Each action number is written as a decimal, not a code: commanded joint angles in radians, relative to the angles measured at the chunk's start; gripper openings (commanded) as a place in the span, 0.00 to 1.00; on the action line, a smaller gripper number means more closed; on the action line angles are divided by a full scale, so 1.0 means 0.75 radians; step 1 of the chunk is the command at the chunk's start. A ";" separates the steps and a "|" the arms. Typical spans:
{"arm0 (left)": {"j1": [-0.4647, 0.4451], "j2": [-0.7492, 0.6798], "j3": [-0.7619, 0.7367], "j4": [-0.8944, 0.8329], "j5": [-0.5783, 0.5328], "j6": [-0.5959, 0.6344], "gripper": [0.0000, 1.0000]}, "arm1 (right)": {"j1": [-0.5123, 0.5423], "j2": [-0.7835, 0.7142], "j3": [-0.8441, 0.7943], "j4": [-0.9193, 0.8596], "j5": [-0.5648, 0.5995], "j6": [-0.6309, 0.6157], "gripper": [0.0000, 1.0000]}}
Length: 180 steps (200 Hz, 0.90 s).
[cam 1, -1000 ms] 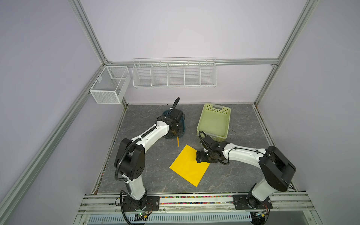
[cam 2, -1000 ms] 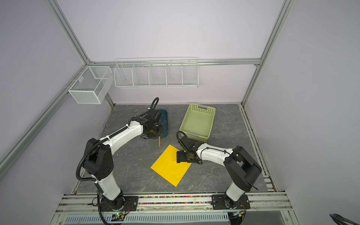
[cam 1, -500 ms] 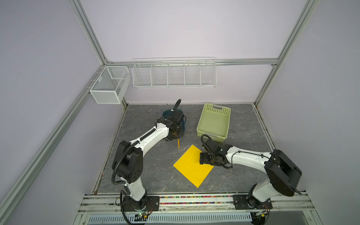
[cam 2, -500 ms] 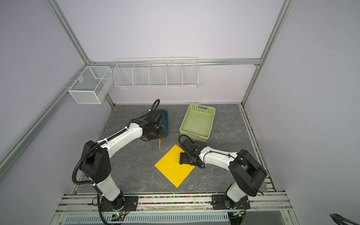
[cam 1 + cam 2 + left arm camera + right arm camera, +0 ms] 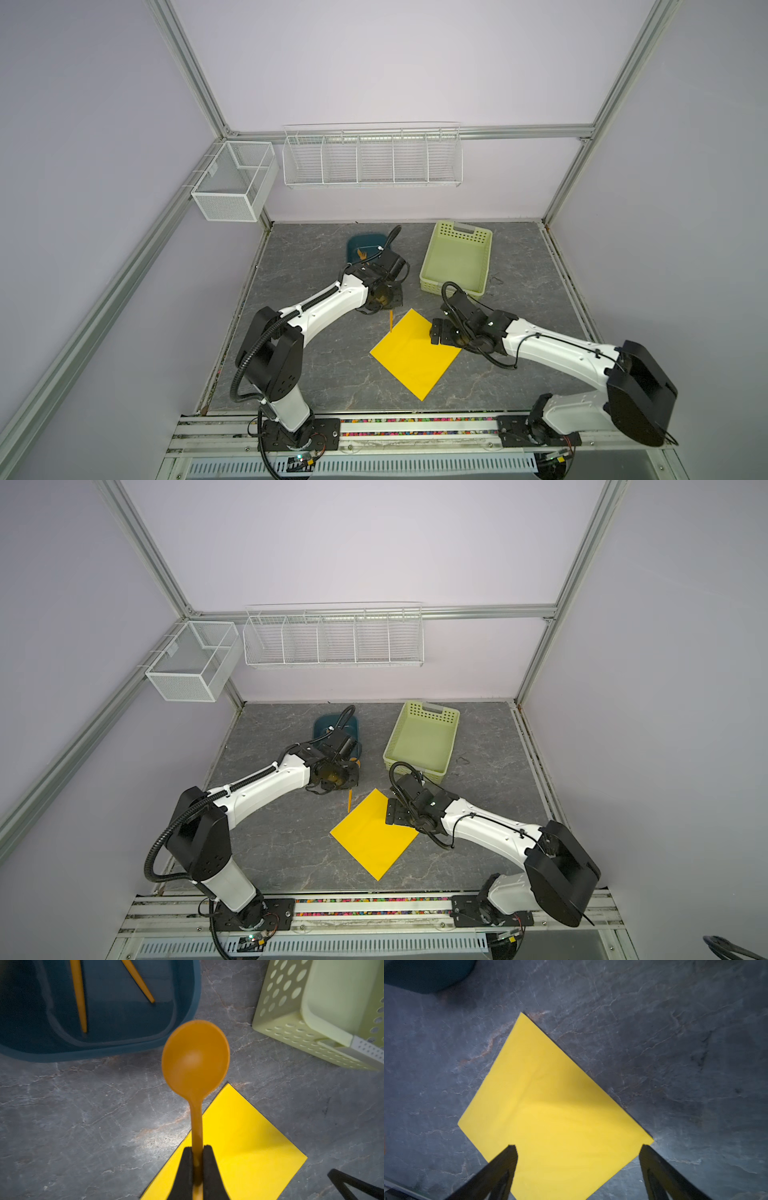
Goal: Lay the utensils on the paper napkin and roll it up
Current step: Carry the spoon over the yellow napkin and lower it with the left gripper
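Note:
I should keep carrying the spoon with my left gripper until its handle reaches the napkin's middle (image 5: pixel 416 355), as the spoon's handle (image 5: pixel 391 321) runs the same way as the empty napkin's far-to-near corners.
The yellow paper napkin (image 5: pixel 415 353) (image 5: pixel 374 833) lies flat on the grey table, turned like a diamond. My left gripper (image 5: pixel 197 1153) is shut on the handle of an orange spoon (image 5: pixel 196 1057), which hangs just beyond the napkin's far corner; in a top view its handle end (image 5: pixel 391 322) points down at that corner. Two more orange utensils (image 5: pixel 80 995) (image 5: pixel 139 980) lie in the dark blue tray (image 5: pixel 124 1049). My right gripper (image 5: pixel 578 1147) (image 5: pixel 436 332) is open, with nothing between its fingers, low over the napkin's (image 5: pixel 550 1105) right corner.
A pale green perforated basket (image 5: pixel 457 262) (image 5: pixel 291 1022) stands at the back right, close behind my right arm. The blue tray (image 5: pixel 353 249) sits at the back behind my left wrist. White wire baskets (image 5: pixel 370 158) hang on the rear wall.
My left arm has carried the spoon from over the blue tray toward the napkin's far corner. The napkin has shifted slightly to the right with the right gripper.

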State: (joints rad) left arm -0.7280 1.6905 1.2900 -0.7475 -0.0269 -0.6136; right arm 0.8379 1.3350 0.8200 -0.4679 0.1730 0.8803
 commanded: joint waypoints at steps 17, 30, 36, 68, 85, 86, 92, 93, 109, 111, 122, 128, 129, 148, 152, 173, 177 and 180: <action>-0.089 -0.015 -0.073 0.089 -0.038 -0.133 0.05 | -0.024 -0.116 -0.001 -0.124 0.090 -0.034 0.96; -0.117 -0.016 -0.103 0.120 -0.047 -0.170 0.05 | -0.035 -0.150 -0.019 -0.135 0.093 -0.046 0.96; -0.133 -0.014 -0.114 0.132 -0.052 -0.186 0.05 | -0.041 -0.165 -0.027 -0.141 0.095 -0.051 0.96; -0.212 -0.015 -0.182 0.188 -0.096 -0.273 0.05 | -0.086 -0.250 -0.067 -0.170 0.088 -0.081 0.96; -0.243 -0.005 -0.209 0.199 -0.110 -0.304 0.05 | -0.110 -0.291 -0.082 -0.182 0.079 -0.096 0.97; -0.245 -0.004 -0.211 0.199 -0.111 -0.305 0.05 | -0.110 -0.291 -0.082 -0.182 0.079 -0.096 0.97; -0.253 0.000 -0.219 0.203 -0.113 -0.315 0.05 | -0.119 -0.307 -0.087 -0.186 0.076 -0.101 0.97; -0.255 0.001 -0.220 0.204 -0.114 -0.317 0.05 | -0.120 -0.308 -0.088 -0.187 0.076 -0.102 0.97; -0.272 0.006 -0.246 0.225 -0.114 -0.343 0.05 | -0.137 -0.336 -0.100 -0.192 0.069 -0.109 0.97; -0.276 0.008 -0.249 0.230 -0.115 -0.345 0.05 | -0.138 -0.339 -0.102 -0.192 0.067 -0.111 0.97; -0.288 0.010 -0.265 0.247 -0.120 -0.358 0.05 | -0.148 -0.353 -0.105 -0.194 0.059 -0.116 0.97; -0.294 0.012 -0.273 0.254 -0.126 -0.360 0.05 | -0.151 -0.359 -0.107 -0.194 0.056 -0.119 0.97; -0.295 0.013 -0.274 0.255 -0.126 -0.360 0.05 | -0.153 -0.360 -0.110 -0.194 0.057 -0.121 0.97; -0.305 0.026 -0.297 0.279 -0.131 -0.374 0.05 | -0.164 -0.373 -0.112 -0.201 0.051 -0.132 0.97; -0.305 0.028 -0.300 0.284 -0.132 -0.376 0.05 | -0.166 -0.375 -0.113 -0.203 0.048 -0.133 0.97; -0.312 0.050 -0.305 0.306 -0.122 -0.382 0.05 | -0.175 -0.390 -0.120 -0.209 0.043 -0.140 0.96; -0.314 0.055 -0.305 0.309 -0.122 -0.383 0.05 | -0.175 -0.393 -0.125 -0.208 0.042 -0.139 0.97; -0.315 0.059 -0.304 0.311 -0.122 -0.382 0.05 | -0.177 -0.396 -0.126 -0.209 0.041 -0.139 0.96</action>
State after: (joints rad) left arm -0.9550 1.7069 1.0718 -0.5518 -0.0978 -0.8680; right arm 0.7166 1.0641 0.7528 -0.5999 0.2127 0.7887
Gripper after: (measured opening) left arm 0.064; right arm 0.965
